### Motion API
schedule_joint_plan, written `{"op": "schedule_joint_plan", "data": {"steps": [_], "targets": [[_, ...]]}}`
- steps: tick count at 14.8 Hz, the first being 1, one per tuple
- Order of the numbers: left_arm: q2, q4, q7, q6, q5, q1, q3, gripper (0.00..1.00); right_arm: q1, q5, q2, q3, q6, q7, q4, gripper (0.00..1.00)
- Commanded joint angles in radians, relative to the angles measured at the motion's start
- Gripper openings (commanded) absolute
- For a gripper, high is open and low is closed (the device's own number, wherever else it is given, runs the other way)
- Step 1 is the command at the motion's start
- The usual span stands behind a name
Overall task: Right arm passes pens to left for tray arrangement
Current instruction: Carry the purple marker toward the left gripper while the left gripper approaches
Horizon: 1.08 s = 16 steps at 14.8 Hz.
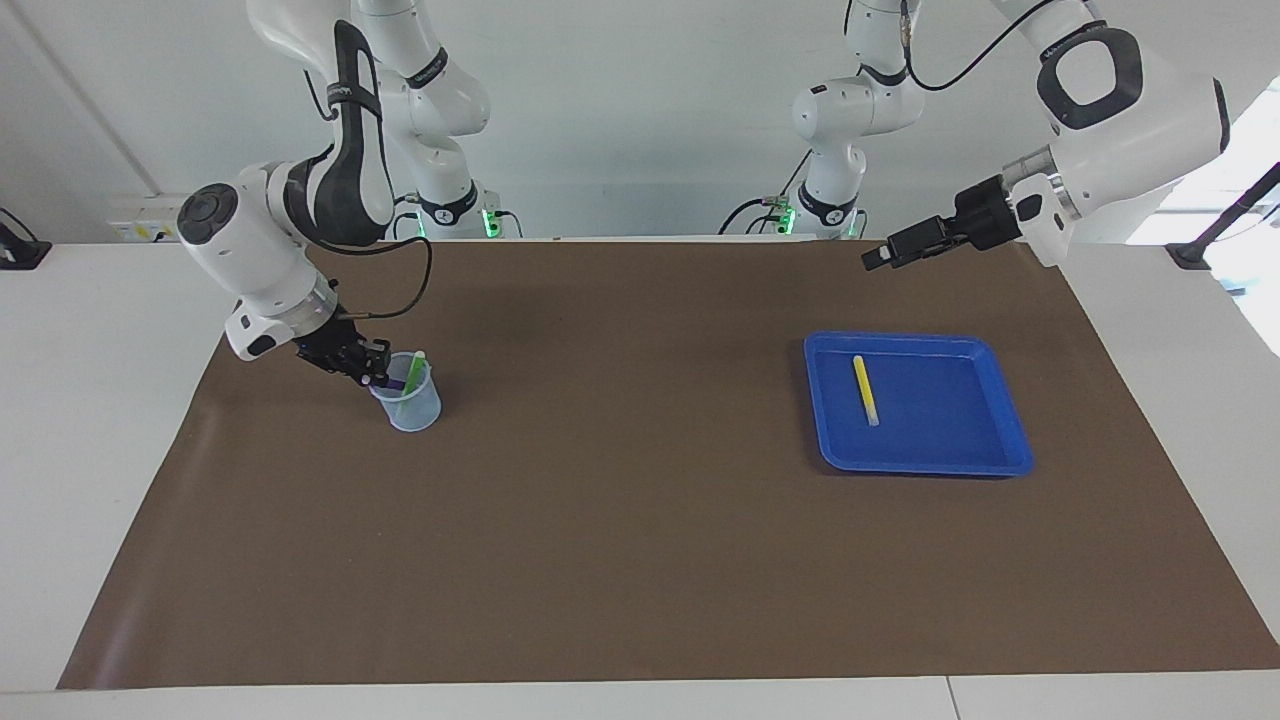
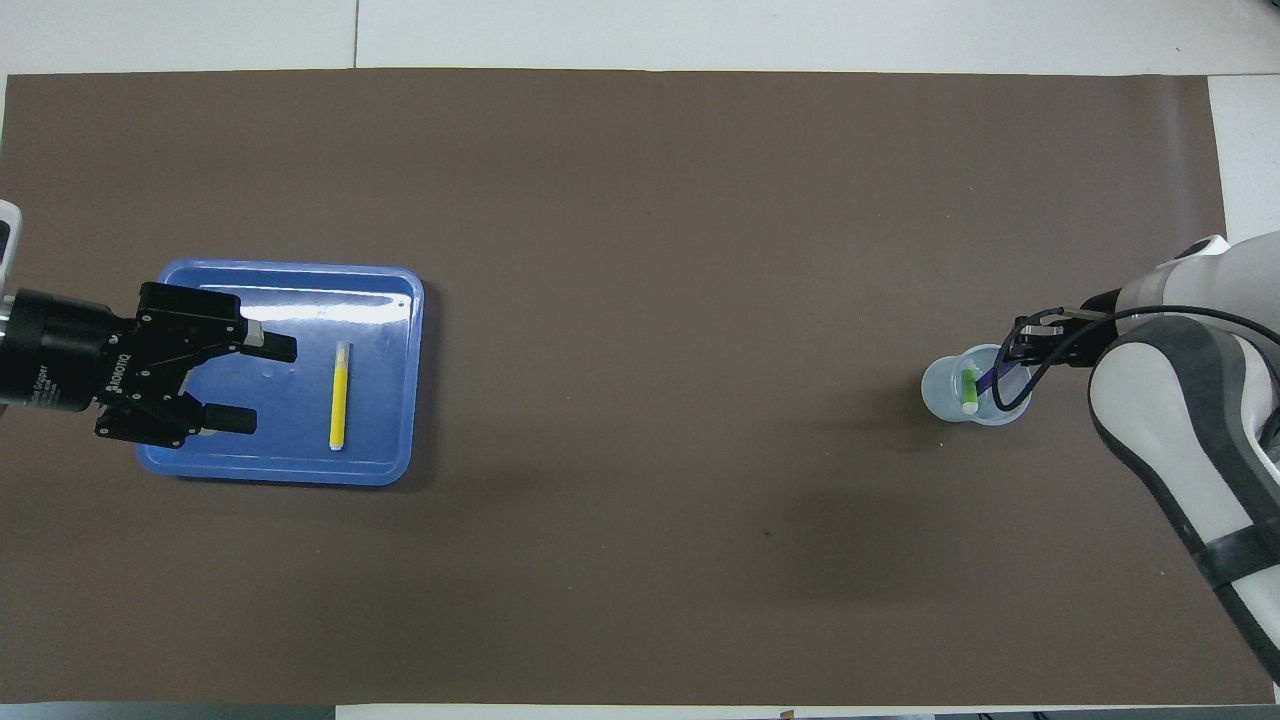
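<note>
I see that the green pen (image 2: 969, 391) leans away from the purple pen (image 2: 990, 378) in the cup, so I expect the purple pen to slide out by itself when I lift it.
A yellow pen (image 1: 865, 390) lies alone in the blue tray (image 1: 920, 468) toward the left arm's end of the table; pen (image 2: 340, 395) and tray (image 2: 290, 268) also show in the overhead view. A green pen (image 1: 416, 368) and a purple pen (image 1: 397, 384) lean in a clear cup (image 1: 415, 410) toward the right arm's end. My right gripper (image 1: 372, 374) is down at the cup's rim, at the purple pen's upper end (image 2: 987, 377). My left gripper (image 1: 878, 258) is open and empty, raised in the air; from above it (image 2: 255, 383) overlaps the tray.
A brown mat (image 1: 640, 520) covers most of the white table. My two white arms (image 1: 845, 150) with green-lit bases stand at the robots' edge of the table. The cup (image 2: 945, 385) stands by itself on the mat.
</note>
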Motion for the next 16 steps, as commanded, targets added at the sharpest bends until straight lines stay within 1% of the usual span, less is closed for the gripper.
{"op": "schedule_joint_plan", "data": {"steps": [1,3,6,8,11,14,15,16], "targets": [[-0.097,-0.138,-0.005,0.048,-0.09,0.046,0.0,1.0,-0.022,0.018,-0.029,0.011,-0.013,-0.015,-0.015,0.0],[-0.129,-0.19,-0.007,0.052,-0.145,0.066,-0.002,1.0,-0.021,0.018,-0.054,0.011,-0.019,-0.012,-0.01,0.0],[-0.183,-0.274,-0.008,0.063,-0.233,0.066,-0.002,1.0,-0.021,0.018,-0.089,0.011,-0.084,-0.012,0.016,0.0],[-0.22,-0.332,-0.025,0.087,-0.296,0.066,-0.002,1.0,-0.018,0.018,-0.133,0.011,-0.111,-0.01,0.024,0.0],[-0.232,-0.356,-0.1,0.149,-0.377,0.048,-0.002,1.0,-0.008,0.017,-0.192,0.011,-0.153,-0.01,0.048,0.0],[-0.238,-0.374,-0.165,0.19,-0.443,0.034,-0.016,1.0,-0.008,0.017,-0.193,0.015,-0.222,-0.007,0.103,0.0],[-0.249,-0.389,-0.177,0.212,-0.455,0.018,-0.016,1.0,-0.007,0.018,-0.195,0.02,-0.228,0.017,0.105,0.0],[-0.258,-0.406,-0.191,0.244,-0.496,-0.002,-0.016,1.0,-0.001,0.02,-0.193,0.027,-0.225,0.081,0.109,0.0]]}}
